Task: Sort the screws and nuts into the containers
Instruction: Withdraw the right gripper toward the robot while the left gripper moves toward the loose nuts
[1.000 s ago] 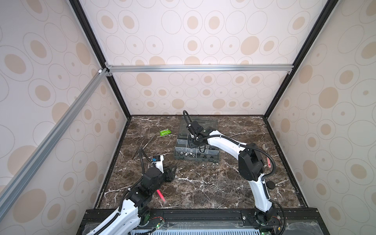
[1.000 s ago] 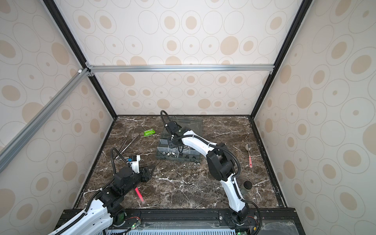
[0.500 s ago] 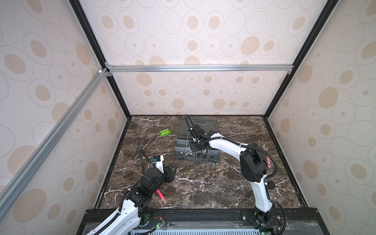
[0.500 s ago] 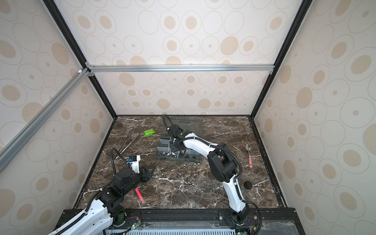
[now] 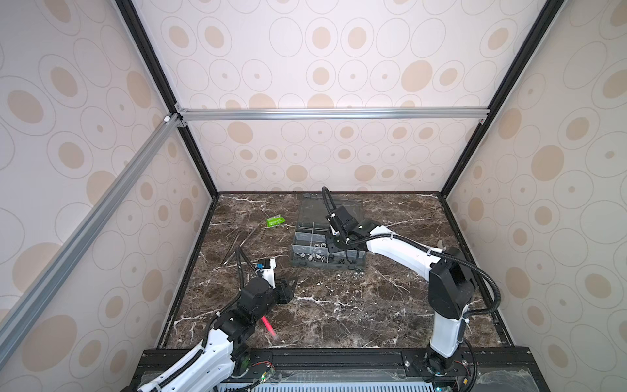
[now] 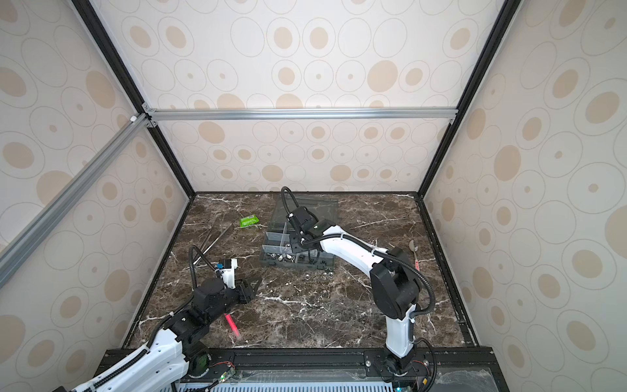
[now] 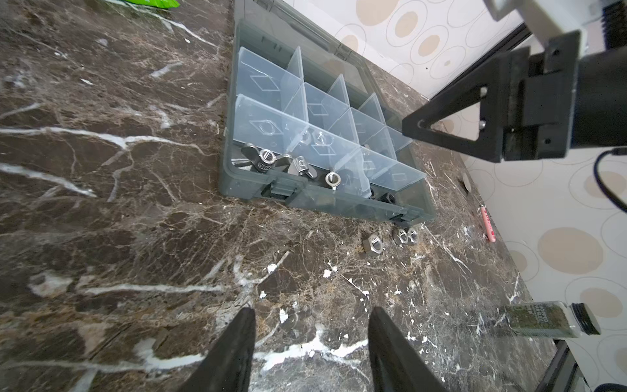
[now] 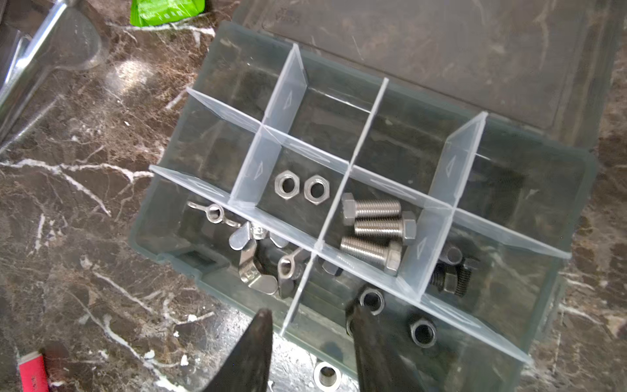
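I should back my right gripper off, because it hangs over the box and blocks its compartments (image 5: 316, 247), and I should pick up the lone silver nut in front (image 5: 339, 275) with my left gripper.
The containers are compartments of a dark grey organiser box (image 5: 325, 265) (image 6: 296, 264) (image 8: 149, 244) (image 7: 305, 200) near the table's back middle. In them lie silver nuts (image 8: 286, 185), silver screws (image 8: 373, 224), black screws (image 8: 451, 271), winged nuts (image 8: 258, 268) and black nuts (image 8: 422, 332). Loose nuts (image 7: 372, 243) (image 5: 356, 273) (image 8: 327, 375) lie on the marble just in front of the box. My right gripper (image 8: 308, 310) (image 5: 334, 242) hangs open over the box's front row, holding nothing. At the front left my left gripper (image 7: 312, 310) (image 5: 291, 283) stands open and empty above bare marble.
The box's clear lid (image 5: 334, 207) lies open behind it. A green packet (image 5: 274, 221) and tweezers (image 5: 237, 242) lie at the back left. A pink pen (image 5: 268, 325) lies beside the left arm. A spoon (image 6: 414, 254) lies at the right, and a small jar (image 7: 546, 320) near it.
My right gripper has shifted a little to the right over the box. The left arm has moved only slightly.
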You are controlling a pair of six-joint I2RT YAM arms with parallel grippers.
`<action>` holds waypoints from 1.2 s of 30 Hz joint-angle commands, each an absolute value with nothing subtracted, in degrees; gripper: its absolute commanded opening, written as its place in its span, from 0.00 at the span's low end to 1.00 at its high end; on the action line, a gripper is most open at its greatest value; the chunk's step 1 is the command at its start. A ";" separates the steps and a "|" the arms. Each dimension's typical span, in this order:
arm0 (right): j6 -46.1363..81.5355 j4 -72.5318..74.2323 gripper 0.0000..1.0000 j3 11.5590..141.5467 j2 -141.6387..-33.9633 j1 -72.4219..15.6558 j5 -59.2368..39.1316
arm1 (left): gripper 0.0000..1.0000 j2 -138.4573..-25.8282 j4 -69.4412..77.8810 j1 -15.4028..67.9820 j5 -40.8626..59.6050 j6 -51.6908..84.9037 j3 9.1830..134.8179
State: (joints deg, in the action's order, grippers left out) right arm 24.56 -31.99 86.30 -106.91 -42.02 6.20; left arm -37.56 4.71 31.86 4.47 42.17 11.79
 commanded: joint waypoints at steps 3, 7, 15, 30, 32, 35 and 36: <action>26.06 -31.34 0.43 80.57 -101.02 -41.41 8.55 | 0.54 -37.97 7.01 31.44 5.35 42.27 12.57; 26.67 -31.23 0.43 75.93 -95.72 -41.31 10.40 | 0.54 -38.40 7.54 31.46 5.69 42.34 12.66; 30.73 -30.76 0.43 64.78 -84.60 -40.43 14.30 | 0.52 -40.89 8.44 31.55 6.63 41.80 13.48; 39.70 -32.83 0.43 49.01 -69.25 -40.43 18.69 | 0.51 -54.22 8.52 36.18 4.87 37.38 21.71; 40.31 -33.22 0.43 48.23 -68.16 -40.43 18.91 | 0.52 -56.95 7.82 38.01 3.56 37.09 23.66; 40.94 -33.83 0.43 47.53 -67.19 -40.43 19.16 | 0.52 -62.01 6.33 41.25 1.39 37.12 27.29; 41.04 -33.92 0.43 47.42 -67.01 -40.42 19.17 | 0.52 -63.79 6.05 42.48 0.65 37.41 28.45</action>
